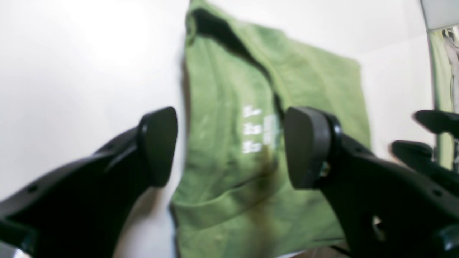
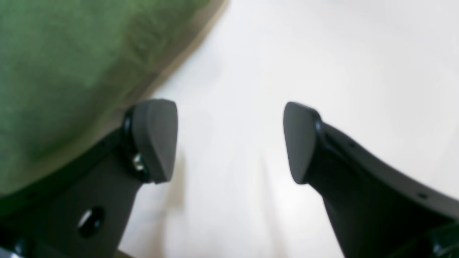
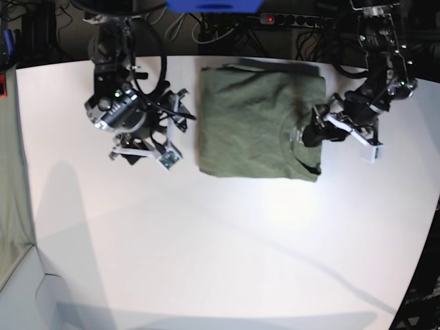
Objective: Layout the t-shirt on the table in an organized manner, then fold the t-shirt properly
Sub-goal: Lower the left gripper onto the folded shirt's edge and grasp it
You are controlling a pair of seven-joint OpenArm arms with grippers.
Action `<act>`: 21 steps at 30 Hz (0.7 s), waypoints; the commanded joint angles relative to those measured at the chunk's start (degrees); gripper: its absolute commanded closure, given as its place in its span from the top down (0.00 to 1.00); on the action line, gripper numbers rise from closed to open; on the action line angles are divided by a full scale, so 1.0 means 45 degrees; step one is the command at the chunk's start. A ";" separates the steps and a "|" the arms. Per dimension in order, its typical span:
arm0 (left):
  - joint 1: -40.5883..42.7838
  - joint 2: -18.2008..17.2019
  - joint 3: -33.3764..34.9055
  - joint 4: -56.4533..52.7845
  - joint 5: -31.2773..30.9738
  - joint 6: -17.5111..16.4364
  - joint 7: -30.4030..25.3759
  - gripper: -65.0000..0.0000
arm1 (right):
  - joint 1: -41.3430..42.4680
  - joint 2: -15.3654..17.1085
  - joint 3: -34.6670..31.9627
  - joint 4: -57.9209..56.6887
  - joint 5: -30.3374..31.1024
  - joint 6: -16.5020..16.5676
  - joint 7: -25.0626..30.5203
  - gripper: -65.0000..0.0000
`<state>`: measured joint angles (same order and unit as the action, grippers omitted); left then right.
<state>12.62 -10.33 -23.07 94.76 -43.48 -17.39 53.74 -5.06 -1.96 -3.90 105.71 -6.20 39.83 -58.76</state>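
Observation:
I expect the whole bundle to turn together and stay folded when I drag its neck end, because layered edges (image 3: pixel 271 67) show along the compact olive-green t-shirt (image 3: pixel 249 125).
The olive-green t-shirt (image 3: pixel 254 124) lies flat on the white table (image 3: pixel 220 240) as a rough rectangle, its neck toward the base view's right. My left gripper (image 3: pixel 306 134) hovers open over the neck end. In the left wrist view its fingertips (image 1: pixel 233 147) straddle the pale printed label (image 1: pixel 258 132) on the t-shirt (image 1: pixel 222 89), with nothing held. My right gripper (image 3: pixel 175 127) stands open just off the shirt's opposite edge. In the right wrist view its gap (image 2: pixel 229 143) is over bare table (image 2: pixel 340 71), and the t-shirt (image 2: pixel 64 71) fills the upper left corner.
A greenish-grey cloth strip (image 3: pixel 10 172) hangs along the base view's left edge. Cables and a power strip (image 3: pixel 295 19) run behind the table's far edge. The table's curved edge (image 3: pixel 423 261) cuts across the right side.

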 commanded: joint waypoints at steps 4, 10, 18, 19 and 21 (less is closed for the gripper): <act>-0.0119 -0.0098 0.0331 -0.0223 -0.0251 -0.0034 -0.0249 0.70 | 0.0118 -0.0063 -0.0002 0.0235 0.0078 0.0037 0.0174 0.71; -0.0392 -0.0079 0.0389 -0.1024 -0.0251 -0.0073 -0.0249 0.70 | 0.0118 -0.0063 -0.0002 0.0235 0.0078 0.0037 0.0174 0.71; -0.0881 -0.0098 0.1346 -0.1708 -0.0251 -0.0073 -0.0268 0.70 | 0.0118 -0.0083 -0.0061 0.0235 0.0097 0.0037 0.0174 0.71; -0.0900 -0.0098 0.1503 -0.1708 -0.0251 -0.0073 -0.0268 0.70 | 0.0118 -0.0083 -0.0061 0.0235 0.0097 0.0037 0.0174 0.71; -0.0920 -0.0098 0.1737 -0.1708 -0.0251 -0.0073 -0.0268 0.70 | 0.0118 -0.0083 -0.0061 0.0235 0.0097 0.0037 0.0155 0.71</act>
<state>8.84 -10.46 -15.07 86.35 -43.90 -17.58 52.51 -5.13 -2.07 -4.08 105.73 -6.15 39.83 -58.81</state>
